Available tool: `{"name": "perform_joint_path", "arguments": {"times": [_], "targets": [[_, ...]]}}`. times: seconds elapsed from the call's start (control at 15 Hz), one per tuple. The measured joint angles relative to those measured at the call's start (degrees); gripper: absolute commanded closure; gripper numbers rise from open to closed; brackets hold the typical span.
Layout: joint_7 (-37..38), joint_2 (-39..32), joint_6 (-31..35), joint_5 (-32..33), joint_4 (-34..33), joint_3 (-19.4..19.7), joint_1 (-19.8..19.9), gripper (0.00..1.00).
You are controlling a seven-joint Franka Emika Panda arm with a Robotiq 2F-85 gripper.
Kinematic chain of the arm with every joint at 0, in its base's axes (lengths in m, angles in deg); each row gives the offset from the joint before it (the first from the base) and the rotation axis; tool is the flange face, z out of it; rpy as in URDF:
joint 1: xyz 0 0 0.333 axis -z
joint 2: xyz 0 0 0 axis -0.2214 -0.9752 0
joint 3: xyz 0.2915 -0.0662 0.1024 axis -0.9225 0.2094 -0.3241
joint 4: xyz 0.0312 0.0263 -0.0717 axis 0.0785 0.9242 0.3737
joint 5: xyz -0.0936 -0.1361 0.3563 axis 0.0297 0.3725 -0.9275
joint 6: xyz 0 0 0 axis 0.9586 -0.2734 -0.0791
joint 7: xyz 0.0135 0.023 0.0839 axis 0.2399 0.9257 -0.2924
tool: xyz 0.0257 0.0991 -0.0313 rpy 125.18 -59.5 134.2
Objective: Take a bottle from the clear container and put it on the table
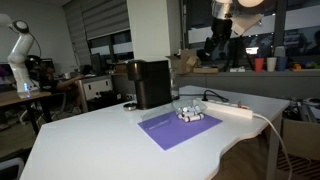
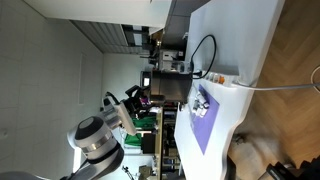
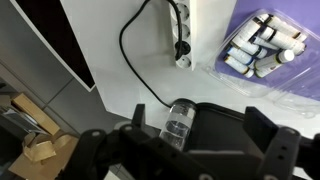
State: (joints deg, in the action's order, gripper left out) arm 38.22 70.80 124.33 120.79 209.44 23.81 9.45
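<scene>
My open gripper needs to move over the clear container (image 3: 266,52) before it goes down to take a bottle, because it is still high above the table and the bottles are not between its fingers yet.
The clear container (image 3: 262,45) lies on a purple mat and holds several tiny pale bottles (image 3: 240,58) with darker ends. It also shows in both exterior views (image 1: 192,113) (image 2: 203,103). The white table (image 1: 100,140) carries it all. My gripper (image 1: 222,40) hangs high above the table's far side, well away from the container. In the wrist view its two dark fingers (image 3: 198,125) stand wide apart at the bottom. A small clear cylinder (image 3: 178,122) shows by the left finger. It stands on the table beside the black machine and does not touch the finger.
A black box-shaped machine (image 1: 150,83) stands behind the purple mat (image 1: 178,128). A long white power strip (image 1: 235,110) with a black cable (image 3: 135,50) lies beside the container. The table's curved edge (image 1: 232,150) runs close to the mat.
</scene>
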Motion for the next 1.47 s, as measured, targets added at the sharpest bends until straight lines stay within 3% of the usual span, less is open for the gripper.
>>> {"name": "perform_joint_path", "arguments": {"times": [0.33,0.6,0.8,1.13,1.47], "targets": [[1.3,0.0,0.7,1.5,-0.3,0.2,0.1,0.0],[15.2,-1.1,1.8,16.0,-6.5,2.6,1.6,0.0],[25.1,-5.8,1.9,24.4,-12.6,3.0,1.3,0.0],[40.6,-18.2,2.6,31.2,-21.7,3.0,-3.5,0.0],[46.6,-28.5,1.6,31.4,-27.1,2.9,-9.6,0.0]]}}
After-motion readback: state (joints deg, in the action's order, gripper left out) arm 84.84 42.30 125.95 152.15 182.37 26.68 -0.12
